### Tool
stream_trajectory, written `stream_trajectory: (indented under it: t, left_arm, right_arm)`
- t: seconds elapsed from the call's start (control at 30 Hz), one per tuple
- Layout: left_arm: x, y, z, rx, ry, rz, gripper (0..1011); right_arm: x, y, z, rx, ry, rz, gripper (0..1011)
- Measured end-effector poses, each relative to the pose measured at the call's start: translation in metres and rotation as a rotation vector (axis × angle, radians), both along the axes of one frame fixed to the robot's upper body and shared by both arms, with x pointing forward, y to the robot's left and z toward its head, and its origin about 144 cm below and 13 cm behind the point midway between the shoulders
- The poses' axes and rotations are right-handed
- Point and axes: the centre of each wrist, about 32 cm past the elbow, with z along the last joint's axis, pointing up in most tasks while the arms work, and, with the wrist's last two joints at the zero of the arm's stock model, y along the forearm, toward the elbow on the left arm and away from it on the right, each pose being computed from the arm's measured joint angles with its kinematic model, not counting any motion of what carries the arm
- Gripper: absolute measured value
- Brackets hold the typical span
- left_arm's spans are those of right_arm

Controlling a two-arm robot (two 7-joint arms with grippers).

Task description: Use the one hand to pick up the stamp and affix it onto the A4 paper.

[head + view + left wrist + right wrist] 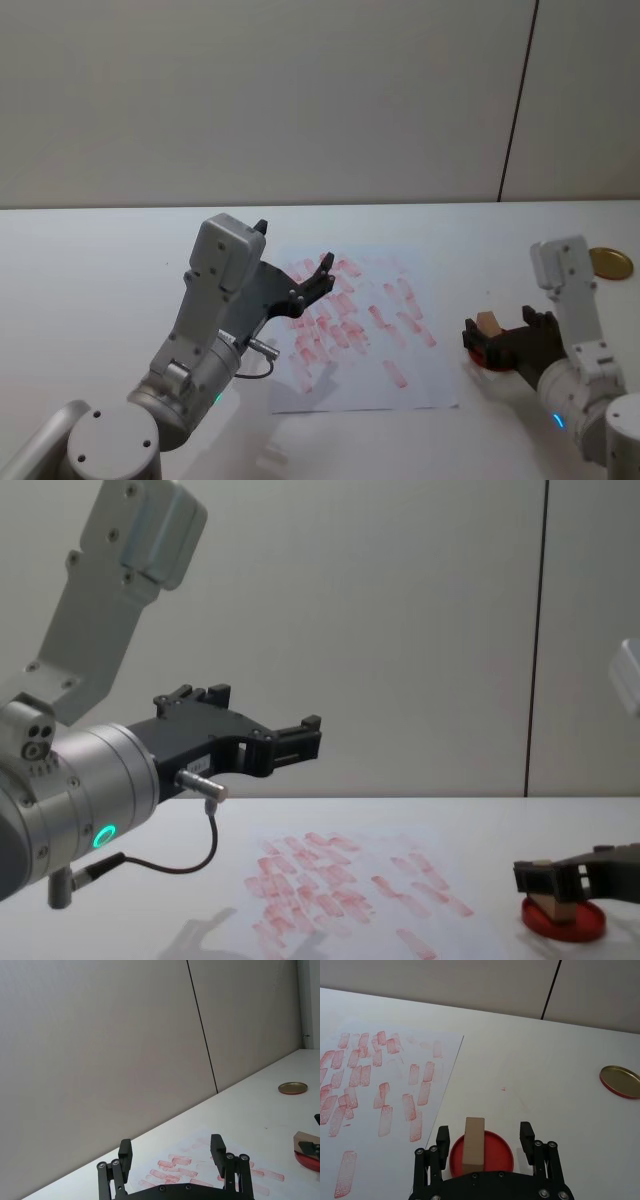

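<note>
The stamp stands nearer to one finger, so the ink dish (499, 1152) under it will slide a bit and then stay behind when the robot grips and lifts.
The stamp (473, 1144), a light-tan wooden block, stands upright on a flat red ink dish (497, 1152) to the right of the A4 paper (395, 1075). My right gripper (484, 1132) is open and low over the dish, one finger on each side of the stamp (487, 322) with a gap on both sides. From the chest the stamp (548, 892) sits just behind the right gripper (555, 875). The white A4 paper (400, 370) bears many red-pink stamp marks. My left gripper (296, 248) hangs open and empty, raised above the paper's left part (200, 1165).
A round gold lid (609, 263) lies on the white table at the far right, beyond the ink dish (490, 355). A pale wall with a dark vertical seam stands behind the table. Bare table surface lies between the paper's right edge and the dish.
</note>
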Motion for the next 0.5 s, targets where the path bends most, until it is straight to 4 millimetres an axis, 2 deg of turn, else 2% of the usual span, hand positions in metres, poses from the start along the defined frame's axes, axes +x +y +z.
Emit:
stream_trajectory:
  t: [0.1, 0.33, 0.5]
  left_arm:
    - [0.0000, 0.0000, 0.0000, 0.000, 0.000, 0.000, 993]
    - [0.0000, 0.0000, 0.0000, 0.000, 0.000, 0.000, 993]
    - [0.0000, 0.0000, 0.0000, 0.000, 0.000, 0.000, 993]
  right_arm:
    - [0.0012, 0.0010, -0.0005, -0.002, 0.005, 0.002, 783]
    - [0.0039, 0.0031, -0.0019, -0.008, 0.022, 0.001, 617]
    - [0.0054, 0.0035, -0.0020, -0.012, 0.032, -0.004, 430]
